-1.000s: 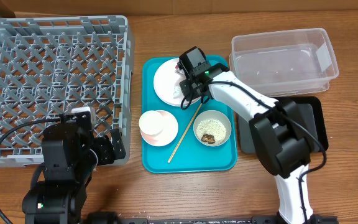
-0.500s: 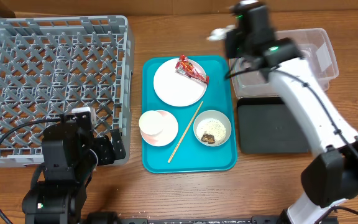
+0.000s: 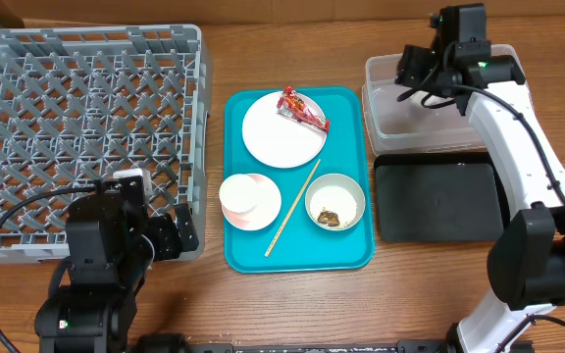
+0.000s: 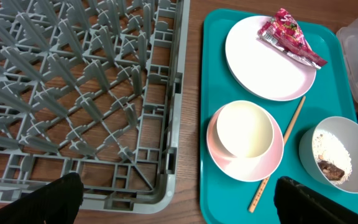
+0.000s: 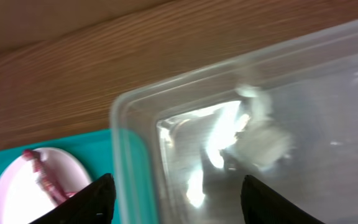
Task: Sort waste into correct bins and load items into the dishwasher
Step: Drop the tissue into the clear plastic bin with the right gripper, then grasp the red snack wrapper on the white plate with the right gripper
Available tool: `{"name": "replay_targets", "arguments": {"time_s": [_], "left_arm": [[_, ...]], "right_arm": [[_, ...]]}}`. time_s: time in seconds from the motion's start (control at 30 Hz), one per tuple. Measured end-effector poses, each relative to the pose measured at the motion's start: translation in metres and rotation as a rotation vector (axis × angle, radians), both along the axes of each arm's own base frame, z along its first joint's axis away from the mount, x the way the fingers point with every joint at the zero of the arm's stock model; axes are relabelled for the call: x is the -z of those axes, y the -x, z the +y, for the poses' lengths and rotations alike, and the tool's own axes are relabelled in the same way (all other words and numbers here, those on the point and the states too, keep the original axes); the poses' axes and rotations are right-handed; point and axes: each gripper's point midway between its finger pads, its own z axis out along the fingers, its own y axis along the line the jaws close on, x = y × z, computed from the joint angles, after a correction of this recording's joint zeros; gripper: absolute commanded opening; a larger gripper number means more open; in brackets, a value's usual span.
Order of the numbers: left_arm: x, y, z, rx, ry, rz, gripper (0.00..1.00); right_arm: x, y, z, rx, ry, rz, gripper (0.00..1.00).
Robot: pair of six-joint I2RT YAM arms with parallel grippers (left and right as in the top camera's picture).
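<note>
The red wrapper (image 3: 298, 108) lies loose across the white plate's rim. My right gripper should go next to the wrapper's overhanging end (image 3: 322, 125) until its fingers close there.
My right gripper (image 3: 422, 76) (image 5: 176, 208) hovers open over the left end of the clear plastic bin (image 3: 459, 108) (image 5: 123, 118). A crumpled white tissue (image 5: 260, 142) lies loose inside the bin, beyond the fingers. On the teal tray (image 3: 346, 253) are a white plate (image 3: 273, 135) carrying a red wrapper (image 3: 304, 109), a cup on a pink saucer (image 3: 249, 200), a chopstick (image 3: 294, 208) and a bowl with food scraps (image 3: 335, 202). My left gripper (image 4: 179, 205) is open and empty, high over the grey dish rack's (image 3: 86, 118) near right corner.
A black flat bin (image 3: 439, 201) lies in front of the clear bin, right of the tray. The rack fills the table's left side. Bare wood shows along the front edge and between rack and tray.
My right gripper swung from the white plate up and right to the clear bin with the tissue, then opened and let it drop in. The left arm has not moved.
</note>
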Motion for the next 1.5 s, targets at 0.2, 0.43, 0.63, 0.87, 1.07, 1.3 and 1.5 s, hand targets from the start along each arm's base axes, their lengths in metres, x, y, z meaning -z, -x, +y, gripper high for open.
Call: {"name": "replay_targets", "arguments": {"time_s": [0.2, 0.43, 0.63, 0.87, 1.07, 1.3, 1.5], "left_arm": [[0.0, 0.0, 0.0, 0.0, 0.0, 0.0, 1.0], [0.0, 0.0, 0.0, 0.0, 0.0, 0.0, 1.0], [0.001, 0.001, 0.0, 0.0, 0.0, 0.008, 1.0], [0.002, 0.002, 0.0, 0.0, 0.0, 0.011, 1.0], [0.002, 0.002, 0.0, 0.0, 0.0, 0.011, 1.0], [0.002, 0.002, 0.0, 0.0, 0.0, 0.011, 1.0], [0.003, 0.003, 0.0, 0.0, 0.0, 0.016, 1.0]], "right_arm": [[-0.005, 0.01, 0.067, -0.263, -0.023, -0.035, 0.68], [-0.003, 0.036, 0.158, -0.574, 0.099, -0.106, 0.71], [0.047, 0.031, 0.18, -0.639, 0.143, -0.059, 0.68], [0.109, 0.027, 0.181, -0.636, 0.157, 0.043, 0.62], [0.131, 0.04, 0.184, -0.658, 0.143, 0.119, 0.53], [0.139, 0.055, 0.197, -0.697, 0.141, 0.158, 0.53], [0.145, 0.062, 0.199, -0.701, 0.147, 0.184, 0.56]]}}
